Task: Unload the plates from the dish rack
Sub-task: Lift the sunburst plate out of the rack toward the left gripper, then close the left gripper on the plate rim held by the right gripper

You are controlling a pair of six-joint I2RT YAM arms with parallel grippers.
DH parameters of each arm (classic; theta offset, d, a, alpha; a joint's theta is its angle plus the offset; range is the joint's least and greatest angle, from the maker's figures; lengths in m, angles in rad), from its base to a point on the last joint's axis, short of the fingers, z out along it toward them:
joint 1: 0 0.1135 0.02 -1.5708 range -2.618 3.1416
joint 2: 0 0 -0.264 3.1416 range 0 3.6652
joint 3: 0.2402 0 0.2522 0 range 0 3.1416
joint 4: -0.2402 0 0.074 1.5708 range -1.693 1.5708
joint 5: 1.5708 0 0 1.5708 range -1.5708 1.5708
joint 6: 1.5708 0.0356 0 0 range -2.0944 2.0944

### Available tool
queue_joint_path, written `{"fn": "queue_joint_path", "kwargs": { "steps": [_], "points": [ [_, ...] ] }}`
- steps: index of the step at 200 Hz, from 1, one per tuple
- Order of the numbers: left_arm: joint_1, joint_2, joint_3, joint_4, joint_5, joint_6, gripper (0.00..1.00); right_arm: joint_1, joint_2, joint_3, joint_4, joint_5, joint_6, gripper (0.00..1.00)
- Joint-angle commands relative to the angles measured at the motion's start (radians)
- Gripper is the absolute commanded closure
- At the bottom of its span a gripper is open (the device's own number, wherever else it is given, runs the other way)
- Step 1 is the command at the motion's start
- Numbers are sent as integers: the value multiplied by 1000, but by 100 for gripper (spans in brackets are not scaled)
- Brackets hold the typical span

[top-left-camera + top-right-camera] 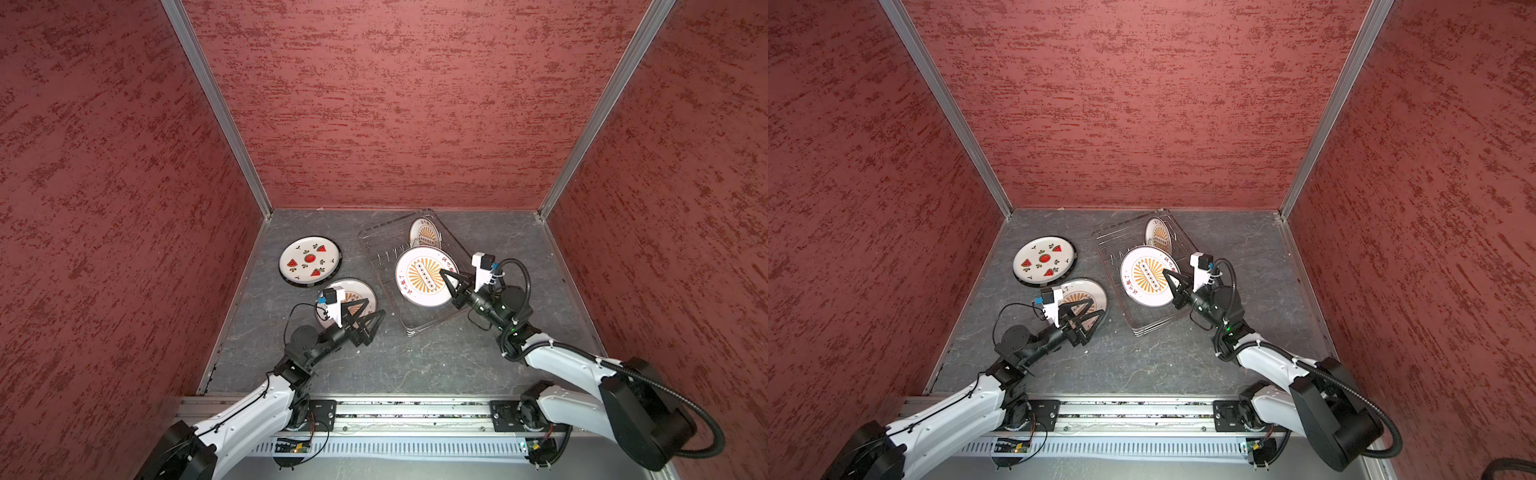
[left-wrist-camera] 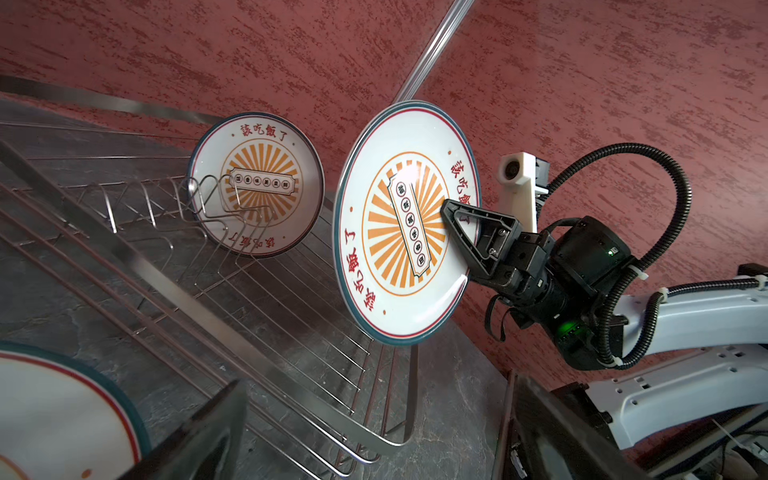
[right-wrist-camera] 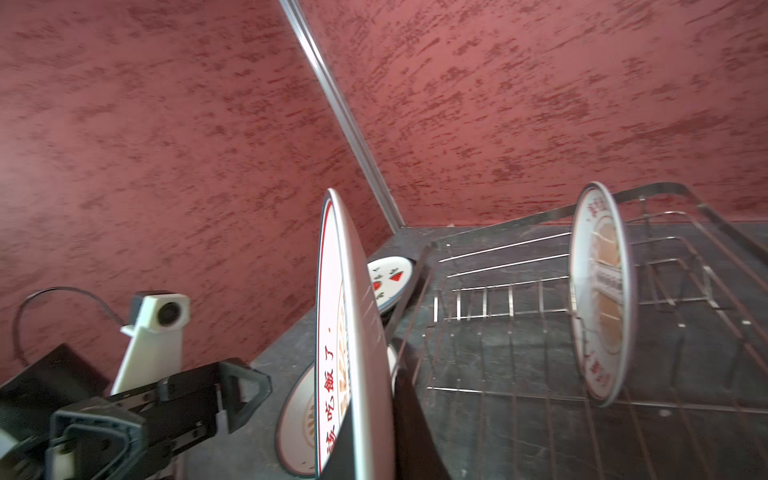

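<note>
I should go on moving my open left gripper toward the free near rim (image 1: 401,292) and close it there, while my right gripper holds the sunburst plate's far side (image 1: 449,263).
The silver wire dish rack (image 1: 415,330) (image 1: 1142,330) (image 2: 166,274) lies at the back middle of the table. One sunburst plate (image 1: 424,233) (image 1: 1158,235) (image 2: 257,183) (image 3: 602,291) stands upright in its far end. My right gripper (image 1: 446,276) (image 1: 1169,276) (image 3: 374,436) is shut on the rim of a second sunburst plate (image 1: 419,276) (image 1: 1144,276) (image 2: 399,232) (image 3: 357,332), held on edge over the rack's near half. My left gripper (image 1: 376,306) (image 1: 1099,306) (image 2: 376,380) hangs open and empty, above a sunburst plate (image 1: 353,291) (image 1: 1090,291) (image 2: 50,415) that lies flat on the table.
A watermelon plate (image 1: 309,261) (image 1: 1044,261) (image 3: 390,276) lies flat at the back left, on top of a dark-rimmed one. Red walls close in the grey table on three sides. The arms' rail runs along the front edge.
</note>
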Motion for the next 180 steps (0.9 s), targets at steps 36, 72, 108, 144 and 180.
{"fn": "queue_joint_path", "kwargs": {
  "steps": [36, 72, 108, 144, 180],
  "points": [
    [-82, -9, 46, 21, 7, 74, 1, -3, 97, -31, 460, -224, 216, 92],
    [-121, 44, 72, 49, -30, 74, 1, -3, 188, -11, 541, -285, 254, 92],
    [-161, 155, 124, 75, -95, 66, 4, -4, 245, -2, 582, -302, 264, 92],
    [-177, 295, 159, 166, -73, 32, 31, -3, 271, 0, 556, -279, 237, 92],
    [-190, 378, 183, 220, -56, 20, 47, -4, 254, -3, 491, -244, 188, 91]
  ]
}}
